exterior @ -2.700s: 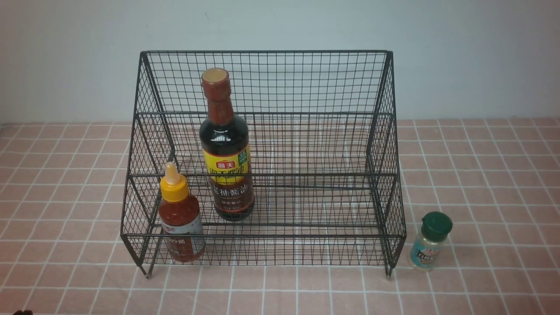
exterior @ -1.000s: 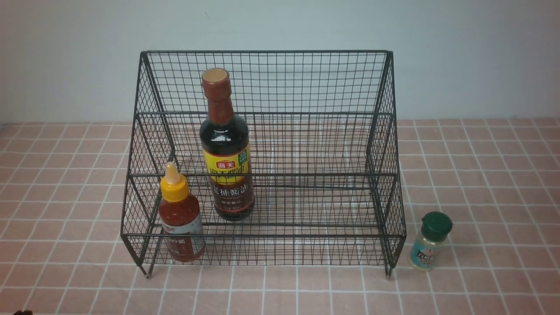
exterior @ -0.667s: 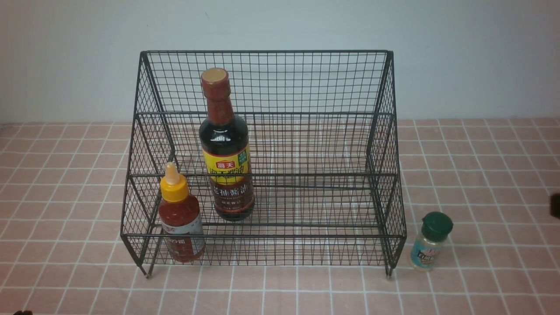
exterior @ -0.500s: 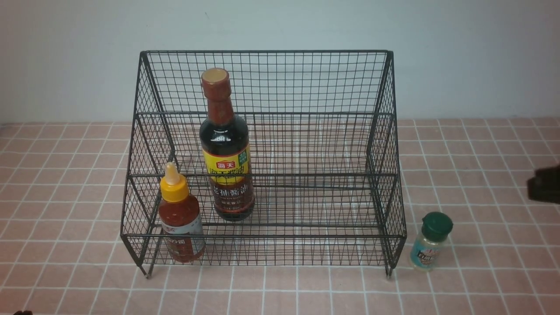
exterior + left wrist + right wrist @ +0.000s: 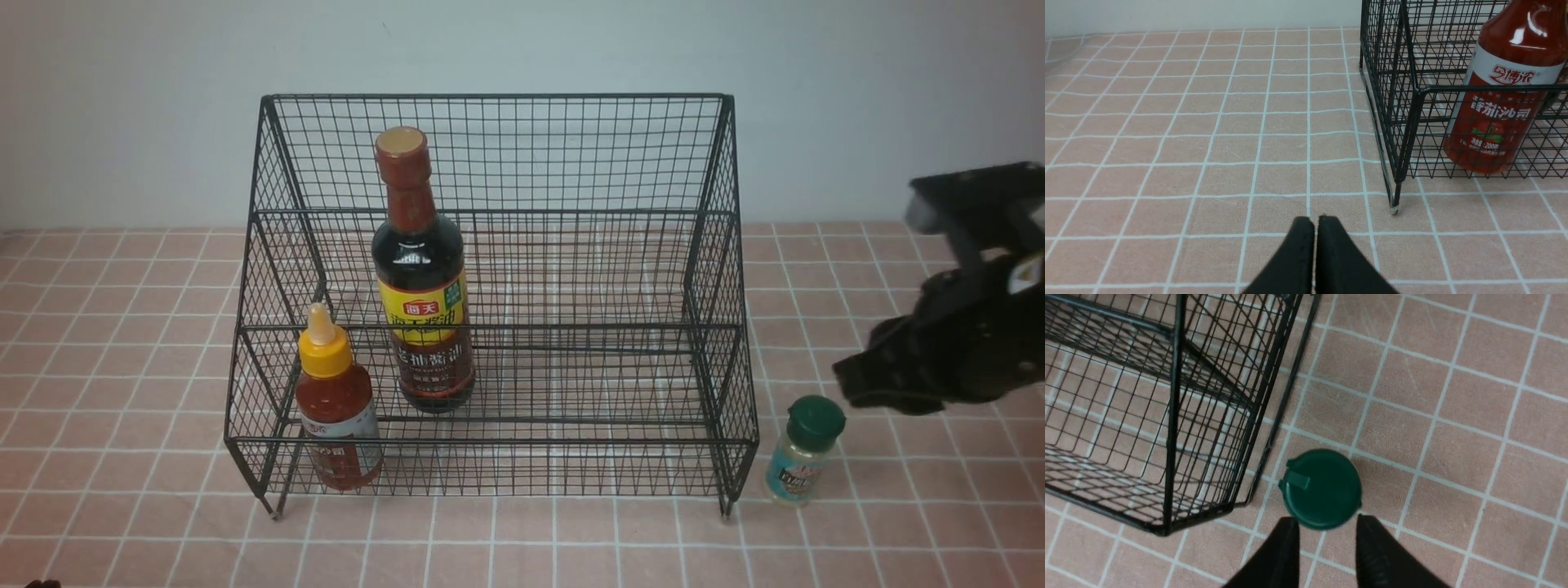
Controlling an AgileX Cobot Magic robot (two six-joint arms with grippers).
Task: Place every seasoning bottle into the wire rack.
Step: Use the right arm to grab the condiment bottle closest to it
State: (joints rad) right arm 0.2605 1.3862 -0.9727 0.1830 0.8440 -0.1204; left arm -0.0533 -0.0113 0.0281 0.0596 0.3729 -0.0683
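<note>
The green lid (image 5: 815, 422) is level and closed over the neck, so the small clear shaker (image 5: 795, 474) will come up in one piece when I lift it by the lid.
The black wire rack (image 5: 498, 96) stands mid-table. Inside it, on the left, the tall dark soy-sauce bottle (image 5: 422, 278) stands upright behind the short red-sauce bottle (image 5: 335, 408) with its yellow nozzle cap. The small clear shaker (image 5: 804, 449) with a green lid stands on the table just outside the rack's right front leg. My right gripper (image 5: 849, 384) hovers above and right of it. In the right wrist view it (image 5: 1327, 522) is open, its tips just short of the green lid (image 5: 1323, 488), holding nothing. My left gripper (image 5: 1314, 220) is shut and empty, low over the table, left of the rack's corner leg (image 5: 1395, 204).
The table is covered with a pink tiled cloth (image 5: 898, 531), and a pale wall (image 5: 122, 122) rises behind the rack. The rack's right side mesh (image 5: 1171, 416) stands close to the shaker. The red-sauce bottle (image 5: 1502, 102) shows through the mesh in the left wrist view.
My right arm has come into the front view from the right edge and moved left towards the shaker. The bottles, rack and left arm have not moved.
</note>
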